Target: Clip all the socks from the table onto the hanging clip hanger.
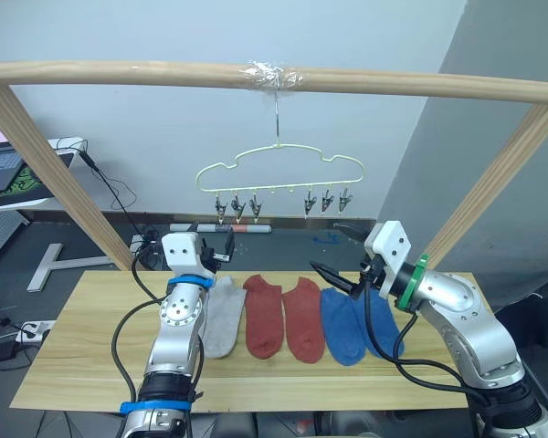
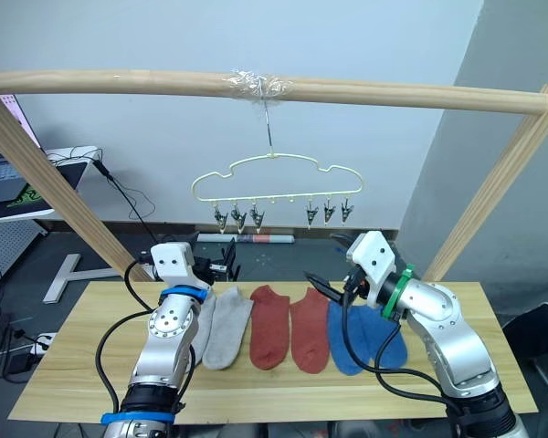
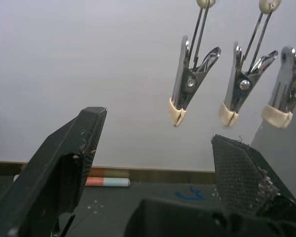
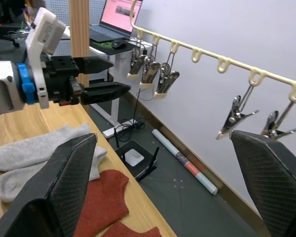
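The clip has flared silver handles that meet at a pivot above its closed pale tips, so its tips will open when I squeeze the handles.
Six socks lie in a row on the table: two light grey, two rust red and two blue. One grey sock is partly hidden behind my left arm. The pale yellow clip hanger hangs above them from the bar, its silver clips all bare. My left gripper is raised over the grey socks, open and holding nothing, with three clips just beyond its fingers. Above the blue socks, my right gripper is open and holds nothing.
A thick wooden bar on slanted posts frames the table. A side desk with a laptop stands at the far left. A power strip and a rolled tube lie on the floor behind the table.
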Controlling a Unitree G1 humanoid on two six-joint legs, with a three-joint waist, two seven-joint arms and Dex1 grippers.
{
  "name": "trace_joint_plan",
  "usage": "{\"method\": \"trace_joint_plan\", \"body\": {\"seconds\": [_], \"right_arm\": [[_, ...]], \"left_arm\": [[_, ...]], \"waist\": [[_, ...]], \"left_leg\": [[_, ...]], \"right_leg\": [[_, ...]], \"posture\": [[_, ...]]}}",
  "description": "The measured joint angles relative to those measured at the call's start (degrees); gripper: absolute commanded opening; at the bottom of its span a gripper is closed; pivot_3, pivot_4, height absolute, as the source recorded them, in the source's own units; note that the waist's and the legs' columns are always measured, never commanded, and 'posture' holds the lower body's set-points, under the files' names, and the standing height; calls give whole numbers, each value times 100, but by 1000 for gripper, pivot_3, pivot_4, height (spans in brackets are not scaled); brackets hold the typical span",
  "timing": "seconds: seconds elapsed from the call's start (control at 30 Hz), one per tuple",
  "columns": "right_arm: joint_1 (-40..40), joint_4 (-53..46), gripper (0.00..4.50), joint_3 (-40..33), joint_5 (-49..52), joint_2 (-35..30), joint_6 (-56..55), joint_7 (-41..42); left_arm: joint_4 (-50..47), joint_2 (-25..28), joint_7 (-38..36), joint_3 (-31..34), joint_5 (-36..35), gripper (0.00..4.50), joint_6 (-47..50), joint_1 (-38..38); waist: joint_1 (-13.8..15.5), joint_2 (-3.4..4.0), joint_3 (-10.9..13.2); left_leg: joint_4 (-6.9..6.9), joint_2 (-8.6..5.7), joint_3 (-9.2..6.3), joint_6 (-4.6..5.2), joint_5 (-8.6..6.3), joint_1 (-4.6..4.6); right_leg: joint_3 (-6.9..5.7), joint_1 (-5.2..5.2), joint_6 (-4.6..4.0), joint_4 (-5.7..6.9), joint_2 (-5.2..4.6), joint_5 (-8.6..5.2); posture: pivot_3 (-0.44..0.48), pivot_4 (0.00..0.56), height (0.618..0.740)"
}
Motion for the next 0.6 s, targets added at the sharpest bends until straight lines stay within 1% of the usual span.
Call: {"method": "trace_joint_plan", "body": {"seconds": [0.27,0.6], "right_arm": [[-237,0,4500,10,68,16,67,80],[-555,0,4500,9,235,28,222,169]], "left_arm": [[-287,21,45,83,-130,3904,198,-316],[29,64,-26,70,-178,3904,304,-497]], "waist": [[1,2,13],[2,0,52]], "left_leg": [[-4,1,0,-1,-1,-1],[-12,2,-3,-1,-1,-6]], "right_leg": [[0,0,0,-7,0,0],[-6,-1,0,-21,0,0]], "posture": [[-29,124,700],[-28,126,700]]}}
